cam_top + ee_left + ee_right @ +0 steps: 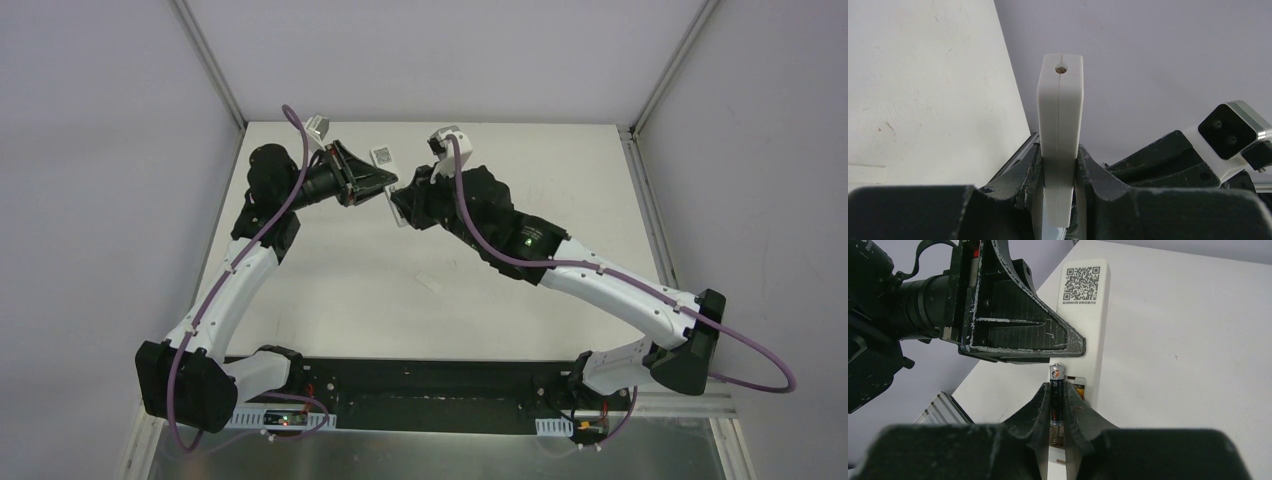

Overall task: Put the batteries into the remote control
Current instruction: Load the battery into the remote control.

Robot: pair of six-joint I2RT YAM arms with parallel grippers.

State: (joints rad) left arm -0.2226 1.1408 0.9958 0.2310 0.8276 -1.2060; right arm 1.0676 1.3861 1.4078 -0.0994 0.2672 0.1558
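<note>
The dark grey battery's top end [1056,370] sticks out over the edge of the bay [1078,388]. Next, my right gripper opens first and then squeezes the remote from front to back at the bay.
My left gripper [385,180] is shut on the white remote control [1060,125] and holds it above the far table. The remote's back with its code label [1081,284] faces the right wrist view, and it also shows in the top view [384,157]. My right gripper [1058,392] is shut on the dark grey battery [1057,390], held lengthwise against the remote's open battery bay. The red-orange battery [1078,390] lies in the bay beside it. In the top view my right gripper [400,205] meets the remote just below the left gripper.
A small loose white cover piece [429,283] lies on the white table [560,190] in the middle. Grey walls and metal corner rails close in the table on the left, right and far side. The right wrist camera housing [1230,131] shows beside the remote.
</note>
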